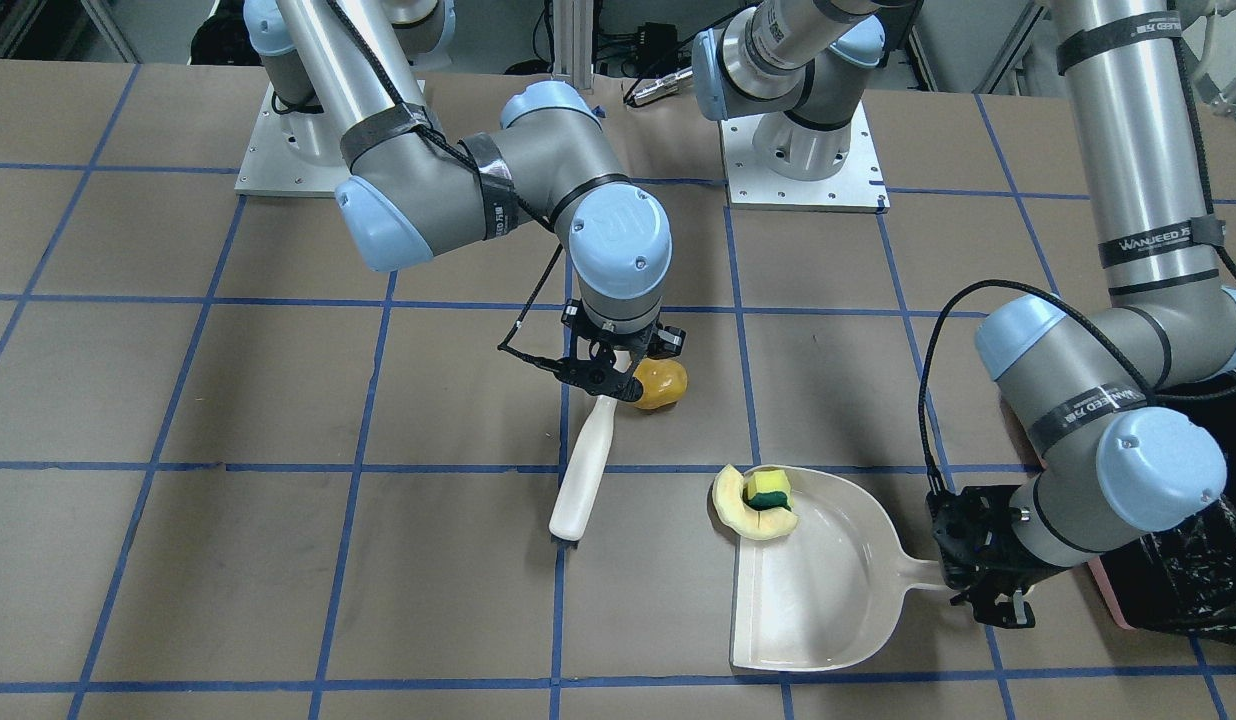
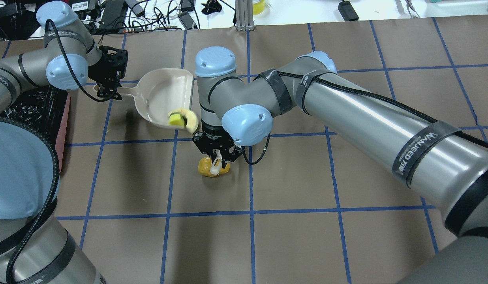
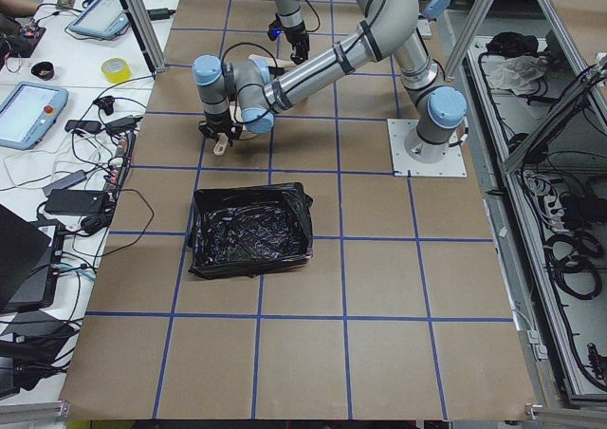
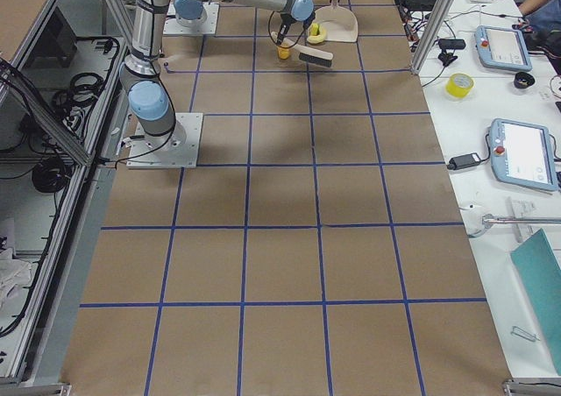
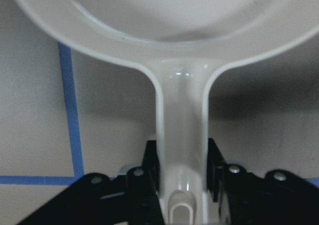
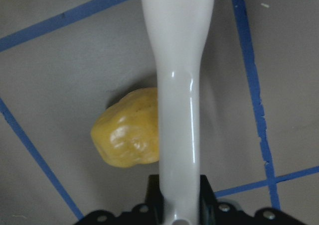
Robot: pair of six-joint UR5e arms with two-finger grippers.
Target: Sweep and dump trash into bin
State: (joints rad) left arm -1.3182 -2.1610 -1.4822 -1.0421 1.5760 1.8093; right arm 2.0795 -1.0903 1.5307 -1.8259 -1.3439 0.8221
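Note:
The pale yellow slice (image 1: pixel 733 504) sticks out past the dustpan's opening, so next my right gripper sweeps the slice and the sponge wedge deep into the dustpan (image 1: pixel 832 588) before it sweeps the orange-yellow lump.
My right gripper (image 1: pixel 618 372) is shut on the cream-white handle of a brush (image 1: pixel 585 470) that slants down to the table. The glossy orange-yellow lump (image 1: pixel 664 385) lies right beside the handle, also in the right wrist view (image 6: pixel 127 135). My left gripper (image 1: pixel 968 585) is shut on the handle of the cream-white dustpan (image 1: pixel 828 590), which is lifted off the table. The pale yellow slice (image 1: pixel 730 503) and the yellow-green sponge wedge (image 1: pixel 768 489) sit at the dustpan's open mouth. The pink bin with its black bag (image 1: pixel 1193 570) stands just behind the left arm.
The table is brown paper with a blue tape grid (image 1: pixel 378 466). The two arm bases stand on white plates (image 1: pixel 803 170) at the robot's side. In the exterior left view the bin (image 3: pixel 251 230) stands apart from the dustpan.

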